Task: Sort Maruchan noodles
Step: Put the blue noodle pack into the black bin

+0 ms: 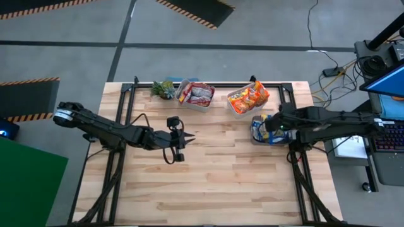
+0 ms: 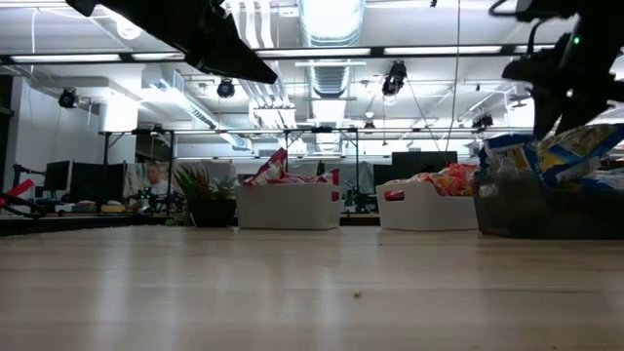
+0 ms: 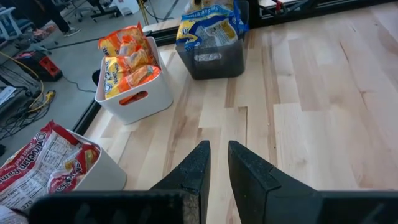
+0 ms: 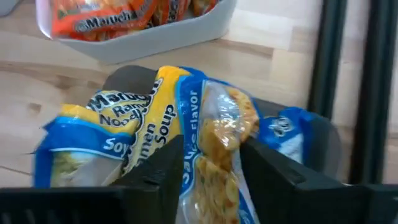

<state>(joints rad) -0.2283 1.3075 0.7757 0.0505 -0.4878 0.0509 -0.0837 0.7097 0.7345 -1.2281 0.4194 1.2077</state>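
Observation:
A blue-yellow packet's end (image 4: 56,152) sticks out over the dark tub's rim. Next, my right gripper lets go of the middle packet and tucks that jutting end (image 4: 84,140) into the tub.
My right gripper (image 4: 211,180) hangs over the dark tub (image 1: 257,134) at the table's right, open over a blue-yellow Maruchan packet (image 4: 214,134). Other blue-yellow packets (image 4: 106,137) lie in that tub. Orange packets (image 1: 248,98) fill a white tub at the far edge, and pink-red packets (image 1: 197,93) fill the white tub left of it. My left gripper (image 3: 217,158) hovers over bare wood left of centre (image 1: 188,139), pointing toward the tubs. It holds nothing, with a narrow gap between its fingers. My right gripper has its two fingers (image 4: 158,177) open over the blue-yellow packet, on either side of its crinkled clear middle (image 4: 208,168), coming from above. The packet lies on the others in the tub. Its far end (image 4: 186,87) rests among the other packets in the dark tub.
A small green plant (image 1: 163,89) stands at the far edge, left of the pink-red tub (image 3: 93,168). The orange tub (image 3: 134,96) and the dark tub (image 3: 211,59) stand close together. Bare wood stretches across the near half of the table (image 1: 214,189). Black frame rails (image 4: 379,87) run beside the dark tub.

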